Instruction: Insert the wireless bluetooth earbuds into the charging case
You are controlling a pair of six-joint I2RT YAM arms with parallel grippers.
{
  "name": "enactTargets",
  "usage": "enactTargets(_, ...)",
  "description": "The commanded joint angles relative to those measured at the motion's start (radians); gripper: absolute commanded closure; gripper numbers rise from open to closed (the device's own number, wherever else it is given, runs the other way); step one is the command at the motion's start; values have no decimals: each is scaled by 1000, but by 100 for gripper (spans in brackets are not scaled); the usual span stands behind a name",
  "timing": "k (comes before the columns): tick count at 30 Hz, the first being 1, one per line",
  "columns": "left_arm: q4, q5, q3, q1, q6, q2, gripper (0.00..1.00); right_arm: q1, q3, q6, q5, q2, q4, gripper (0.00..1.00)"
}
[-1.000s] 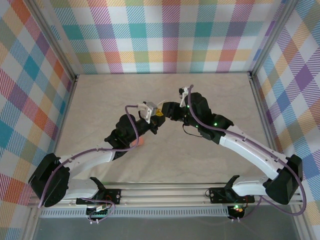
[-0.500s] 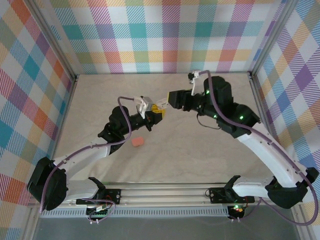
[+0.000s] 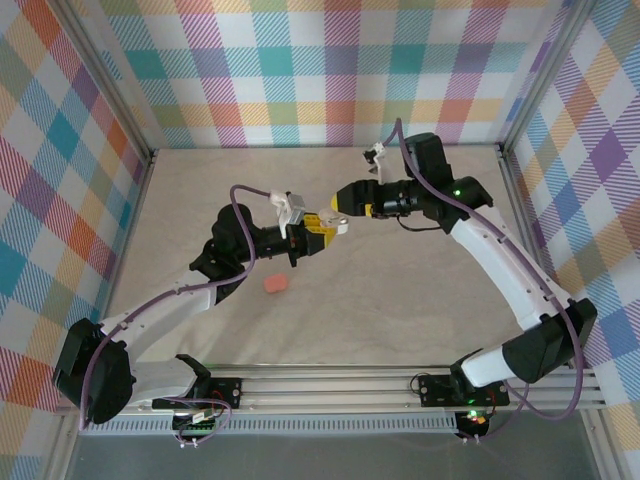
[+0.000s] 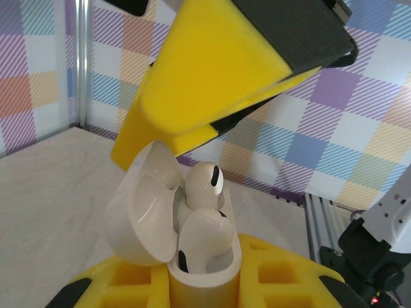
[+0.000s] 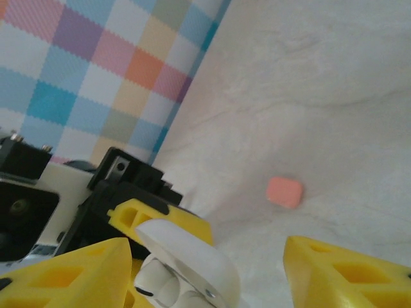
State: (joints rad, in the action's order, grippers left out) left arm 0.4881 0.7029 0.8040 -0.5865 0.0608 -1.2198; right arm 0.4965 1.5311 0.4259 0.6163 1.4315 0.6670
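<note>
My right gripper is on the far side of the lid, which stands open beside both earbuds, so it should come back and push the lid shut.
My left gripper is shut on a white charging case, held upright above the table with its lid flipped open to the left. Two white earbuds sit in it: one low in the near slot, the other standing higher behind it. My right gripper hovers just over the case, open; its yellow finger hangs above the lid. A white earbud shows under the lid. The salmon-pink earbuds are out of view.
A closed salmon-pink case lies on the beige table, in front of and to the left of both grippers. Checkered walls and metal frame posts surround the table on three sides.
The right arm has risen and its gripper has drawn back a little from the case. The left arm has swung off the pink case, which now lies uncovered. The white case stays gripped.
</note>
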Motion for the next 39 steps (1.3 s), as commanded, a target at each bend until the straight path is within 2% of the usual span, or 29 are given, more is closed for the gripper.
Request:
enactTargets(1, 28, 58, 34, 9, 19, -7, 100, -6, 1, -28, 142, 13, -14, 35)
enactTargets(7, 20, 56, 52, 10, 20, -33, 100, -4, -4, -10, 292, 49, -54, 38)
enactTargets(12, 10, 37, 57, 10, 30, -49, 100, -4, -16, -26, 330, 13, -95, 39)
enactTargets(27, 12, 23, 28, 24, 92, -56, 100, -16, -118, -158, 175, -216, -197, 36)
enactTargets(32, 31, 30, 26, 27, 124, -53, 100, -18, -152, -207, 80, -249, -158, 35)
enactTargets(35, 35, 51, 32, 30, 155, -54, 100, -22, -231, -208, 37, -272, -191, 35)
enactTargets(39, 44, 79, 37, 34, 201, -44, 100, -27, -357, -145, 58, -310, -326, 36)
